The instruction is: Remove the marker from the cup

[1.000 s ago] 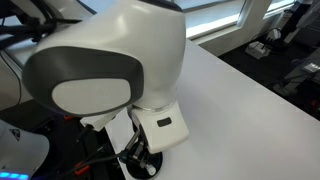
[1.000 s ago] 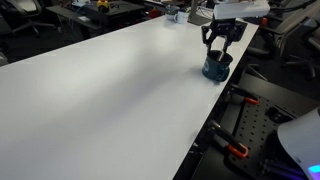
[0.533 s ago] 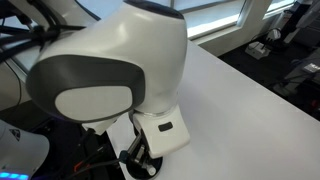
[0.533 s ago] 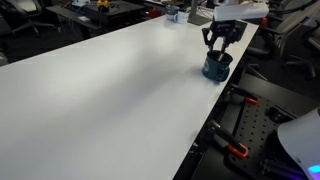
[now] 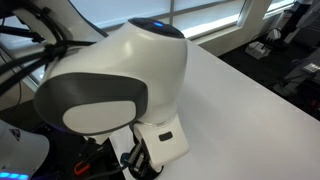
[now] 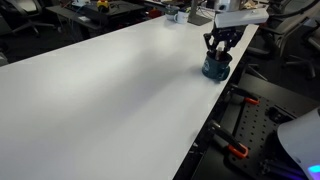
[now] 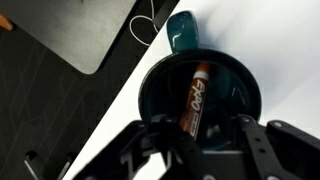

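Observation:
The marker leans crooked to the fingers of my gripper, which are already closing. Next, my gripper should reopen and turn to line up with the marker, then grip it and lift it out of the cup.
The cup is small, round and dark, with a stubby handle on its far side. It stands near the white table's edge and also shows in an exterior view. The marker leans inside the cup and carries a printed label. My gripper is closing right above the cup. Its two black fingers stand on either side of the marker's upper end, at the cup's rim. In an exterior view the gripper hangs over the cup. In the other exterior view the arm's white joint hides the cup.
The white table stretches away from the cup, whose side is close to the table's edge. Beyond the edge are a dark floor, a grey mat and a thin cable. Small objects stand at the table's far end.
The gripper has come down a little closer to the cup and is now closing. The arm's big joint has shifted lower in the exterior view. Cup and marker have not moved.

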Robot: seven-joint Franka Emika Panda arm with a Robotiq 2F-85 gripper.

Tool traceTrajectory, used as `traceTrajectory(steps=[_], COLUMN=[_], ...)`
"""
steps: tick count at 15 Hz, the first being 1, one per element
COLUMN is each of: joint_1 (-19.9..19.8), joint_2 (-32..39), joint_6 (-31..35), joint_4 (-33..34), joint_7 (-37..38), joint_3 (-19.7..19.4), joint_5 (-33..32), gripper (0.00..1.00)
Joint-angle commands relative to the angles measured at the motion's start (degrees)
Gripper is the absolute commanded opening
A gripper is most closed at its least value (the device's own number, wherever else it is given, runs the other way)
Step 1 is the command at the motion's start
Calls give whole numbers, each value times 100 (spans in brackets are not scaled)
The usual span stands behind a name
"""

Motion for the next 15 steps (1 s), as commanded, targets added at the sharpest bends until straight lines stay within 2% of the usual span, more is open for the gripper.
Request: traceTrajectory(steps=[1,2,4,5,7,9,11,13,15], joint_1=[163,178,205,215,227,216,197,194,196], joint_2=[-24,-39,-16,-13,-19,-27,-24,-22,-49], joint_6=[114,117,210,327,582,752,883,938,931], joint_4=[-50,-62,-78,-108,-192,-266,-324,-371,-420], joint_7=[36,23,54,40,-33,-160,-293,-396,-533], joint_3=[-201,-222,-261,-290,-369,-419,-450,-487,-486], joint_5=[-147,-170,-310,-448,-868,-1195,-1374,-1482,-1490], gripper=[45,41,23,12,0,5,0,0,27])
